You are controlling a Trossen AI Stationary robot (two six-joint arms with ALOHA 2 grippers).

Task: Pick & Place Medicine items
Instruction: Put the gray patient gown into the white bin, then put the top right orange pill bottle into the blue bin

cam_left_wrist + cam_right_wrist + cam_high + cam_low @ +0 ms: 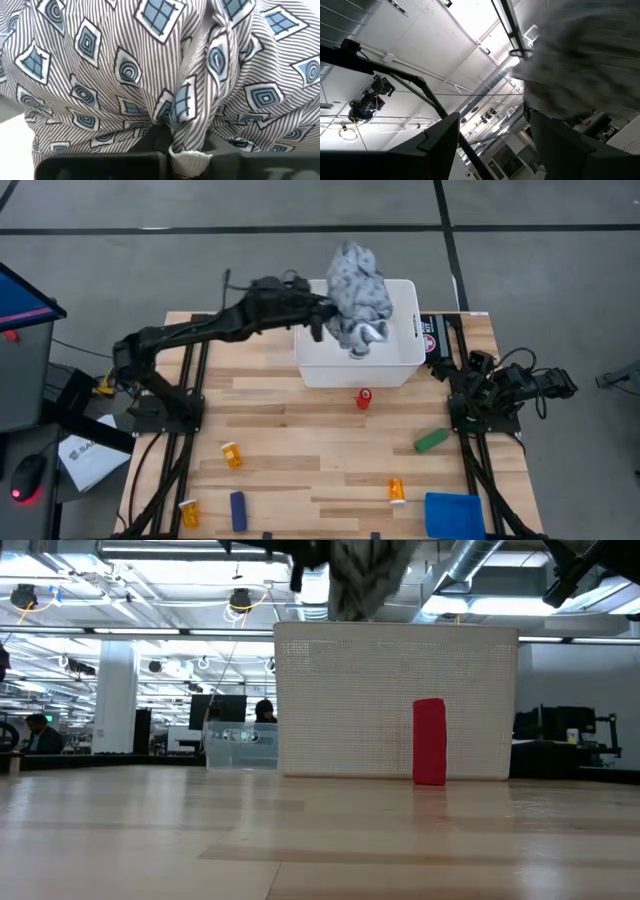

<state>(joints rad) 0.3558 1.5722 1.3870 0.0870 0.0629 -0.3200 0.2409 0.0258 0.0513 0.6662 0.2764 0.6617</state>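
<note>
I should keep bringing the grey patterned rag (360, 292) down with my left gripper, since it hangs over the white bin's open top (402, 325), until it dips inside, and then let go.
Three small orange pill bottles with white caps lie on the wooden table in the high view: one at the left (232, 454), one near the near-left corner (189, 512), one right of centre (397, 490). My left gripper (322, 318) is above the white bin (400, 370), shut on a grey patterned rag (357, 295). In the low view the rag (365, 575) hangs over the bin's top edge (395, 630). My right gripper (495, 145) is open, parked by the table's right edge (500, 390), pointing up at the ceiling. My left gripper (185, 162) pinches a bunched fold of the rag (186, 145) between its two fingers, several layers gathered together. The fingers come level from the table's left side. The rag is lifted clear and hangs in a bundle above the bin, spilling around the fingers.
A red upright item (364, 398) stands just in front of the bin. A green item (431, 440) lies toward the right, a dark blue item (238, 511) near the front left, and a blue bin (455, 515) at the near-right corner. Bare wood lies mid-table.
</note>
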